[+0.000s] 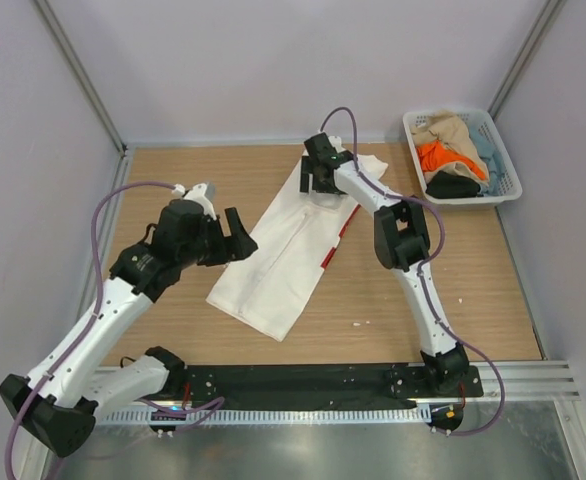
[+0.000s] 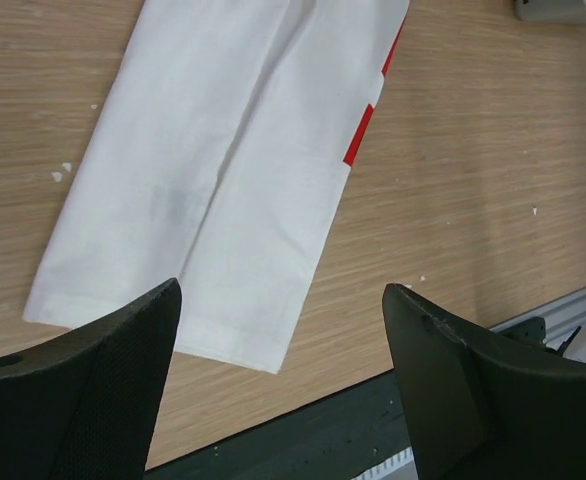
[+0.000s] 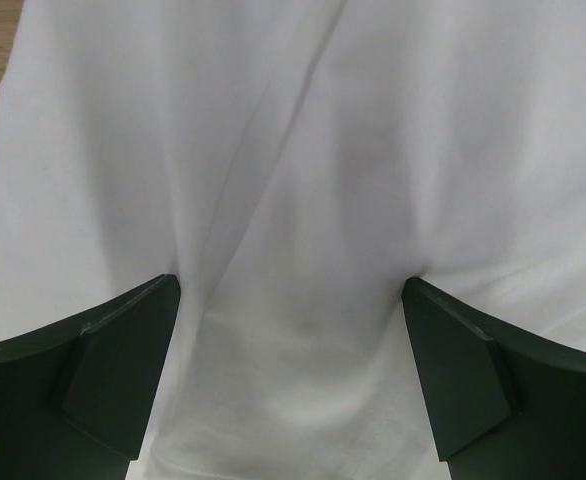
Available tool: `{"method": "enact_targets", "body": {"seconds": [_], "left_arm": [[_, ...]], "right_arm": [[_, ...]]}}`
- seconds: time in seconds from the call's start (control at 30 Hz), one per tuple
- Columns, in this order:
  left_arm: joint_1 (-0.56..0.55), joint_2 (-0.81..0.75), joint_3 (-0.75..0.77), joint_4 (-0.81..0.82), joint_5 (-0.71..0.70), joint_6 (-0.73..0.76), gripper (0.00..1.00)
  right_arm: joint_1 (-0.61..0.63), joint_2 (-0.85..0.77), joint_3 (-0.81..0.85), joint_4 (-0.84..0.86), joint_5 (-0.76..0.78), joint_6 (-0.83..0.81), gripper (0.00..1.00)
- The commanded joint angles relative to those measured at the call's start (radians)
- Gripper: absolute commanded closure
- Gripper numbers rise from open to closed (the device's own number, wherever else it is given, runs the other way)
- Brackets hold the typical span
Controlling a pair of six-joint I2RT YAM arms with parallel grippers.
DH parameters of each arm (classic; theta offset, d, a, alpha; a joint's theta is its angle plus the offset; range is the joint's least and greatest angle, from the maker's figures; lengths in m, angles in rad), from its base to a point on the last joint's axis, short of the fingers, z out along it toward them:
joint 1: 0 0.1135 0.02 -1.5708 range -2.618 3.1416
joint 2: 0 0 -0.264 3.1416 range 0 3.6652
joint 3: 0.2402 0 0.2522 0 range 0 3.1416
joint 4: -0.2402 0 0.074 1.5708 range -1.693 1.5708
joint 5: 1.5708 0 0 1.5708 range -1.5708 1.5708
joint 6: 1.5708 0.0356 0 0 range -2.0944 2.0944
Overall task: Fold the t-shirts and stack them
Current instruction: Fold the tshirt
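My right gripper should turn the t-shirt's far end [image 1: 326,201] straight before both grippers fold up the near hem, because the folded white t-shirt [image 1: 291,252] lies at a slant across the table.
A white t-shirt [image 1: 288,252] with a red graphic [image 1: 336,243] lies folded lengthwise, slanting across the middle of the table. My left gripper [image 1: 235,238] is open and empty, just left of the shirt's middle; in the left wrist view the shirt [image 2: 223,160] lies ahead of the fingers. My right gripper [image 1: 318,180] is open and pressed down onto the shirt's far end; the right wrist view is filled with white cloth [image 3: 303,200] between the fingers [image 3: 103,350]. Tan [image 1: 451,130], orange [image 1: 439,156], pale blue [image 1: 483,148] and black [image 1: 453,186] shirts lie bunched in the basket.
A white plastic lattice basket [image 1: 507,170] stands at the far right corner of the wooden table [image 1: 379,285]. A black strip and metal rail [image 1: 313,380] run along the near edge. Grey walls enclose the table on three sides.
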State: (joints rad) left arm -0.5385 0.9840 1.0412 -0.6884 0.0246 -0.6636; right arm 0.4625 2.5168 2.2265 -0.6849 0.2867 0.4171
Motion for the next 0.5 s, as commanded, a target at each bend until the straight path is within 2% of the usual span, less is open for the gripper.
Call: {"method": "enact_targets", "body": {"seconds": [0.0,0.2,0.3,0.37,0.47], "left_arm": [[0.028,0.007,0.026,-0.039,-0.018,0.038,0.17],[0.032,0.122,-0.023,-0.060,0.096,0.024,0.19],[0.032,0.189,-0.070,0.012,0.161,0.013,0.20],[0.032,0.252,-0.086,0.084,0.205,0.034,0.19],[0.015,0.391,-0.056,0.084,0.195,0.071,0.20]], "right_arm": [[0.034,0.101,0.108,0.042,-0.107,-0.024,0.00],[0.070,0.128,0.246,0.109,-0.216,-0.046,0.00],[0.087,0.087,0.326,0.072,-0.175,-0.066,0.00],[0.081,0.001,0.315,0.041,-0.149,-0.037,0.00],[0.062,-0.158,0.256,-0.053,-0.072,-0.027,0.00]]}}
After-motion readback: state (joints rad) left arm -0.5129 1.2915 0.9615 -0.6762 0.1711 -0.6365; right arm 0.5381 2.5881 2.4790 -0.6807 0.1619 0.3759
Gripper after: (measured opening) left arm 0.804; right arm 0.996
